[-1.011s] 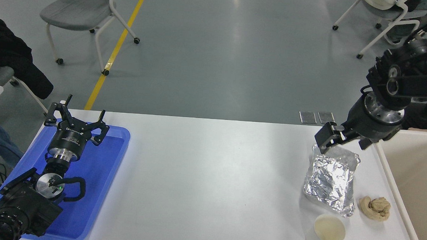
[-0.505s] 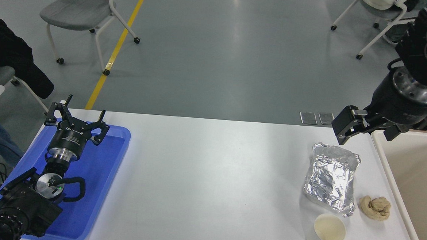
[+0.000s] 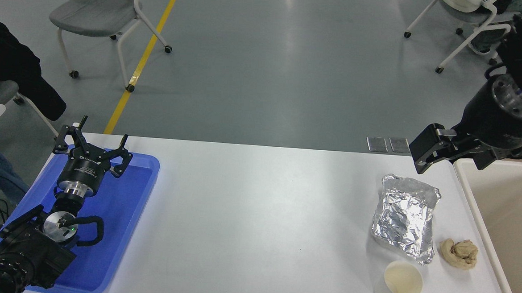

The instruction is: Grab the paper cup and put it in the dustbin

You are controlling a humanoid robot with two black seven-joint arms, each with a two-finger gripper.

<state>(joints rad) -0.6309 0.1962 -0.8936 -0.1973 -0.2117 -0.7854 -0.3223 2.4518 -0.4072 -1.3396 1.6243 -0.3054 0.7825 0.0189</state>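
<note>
The paper cup (image 3: 400, 281) will come free when I lift, and the foil packet will stay still, because a narrow white gap (image 3: 404, 257) separates the two.
The paper cup (image 3: 402, 281) stands upright near the table's front right, white with a cream inside, just in front of the foil packet. The dustbin (image 3: 518, 201) is a large beige bin at the table's right edge, cut off by the picture. My right gripper (image 3: 453, 155) is open and empty. It hangs high above the table's far right, over the bin's far left corner and well behind the cup. My left gripper (image 3: 92, 149) is open and parked over the blue tray at the lower left.
A crumpled silver foil packet (image 3: 403, 218) lies between the cup and my right gripper. A tan dough-like lump (image 3: 459, 254) lies beside the bin's rim. A blue tray (image 3: 123, 210) sits at the left. Chairs stand on the floor beyond the table.
My right gripper has lifted from just above the foil packet's far edge and moved up and to the right, toward the bin. The cup, packet and left arm have not moved.
</note>
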